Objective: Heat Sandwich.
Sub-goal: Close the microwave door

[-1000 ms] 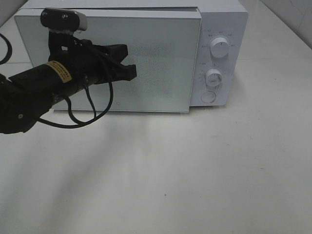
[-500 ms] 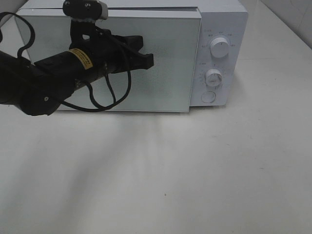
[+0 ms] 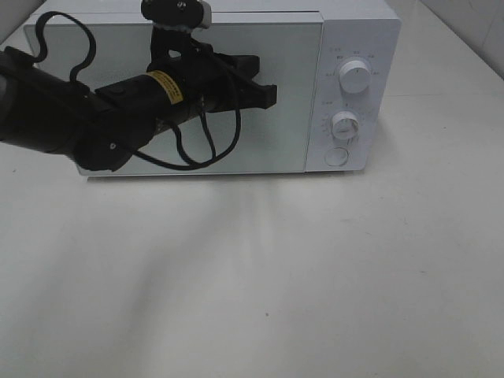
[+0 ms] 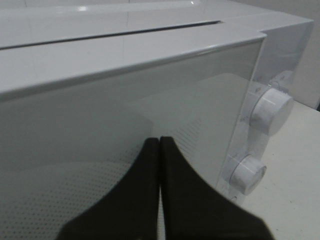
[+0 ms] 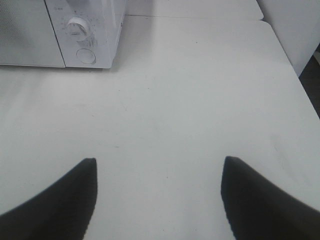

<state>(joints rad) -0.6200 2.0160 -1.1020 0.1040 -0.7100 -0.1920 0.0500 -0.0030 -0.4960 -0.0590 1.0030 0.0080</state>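
Observation:
The glass door sits even with the panel [image 3: 313, 118]. My left gripper should keep moving back over the white table [image 3: 169, 244] until it is clear of the microwave, and then open.
The sandwich is hidden from every view. A white microwave [image 3: 354, 31] stands at the back of the table, its glass door [image 3: 291, 118] almost closed, a thin gap still showing at the top. My left gripper [image 3: 272, 94] is shut with nothing in it, and its tips are in front of the door's right part, near the control panel. In the left wrist view the shut left gripper [image 4: 159, 142] points at the door [image 4: 210, 95], with the two knobs beyond. My right gripper [image 5: 159, 172] is open over bare table, away from the microwave [image 5: 95, 30], and is out of the exterior high view.
The microwave panel carries an upper knob [image 3: 355, 77], a lower knob [image 3: 344, 126] and a round button [image 3: 336, 157]. White table [image 3: 315, 276] spreads in front of the microwave. A white wall or box [image 5: 295, 25] stands at the table's far right edge.
My left arm has swung to the right and up across the door, tips moving from the door's middle toward its right edge. The right gripper stays the same.

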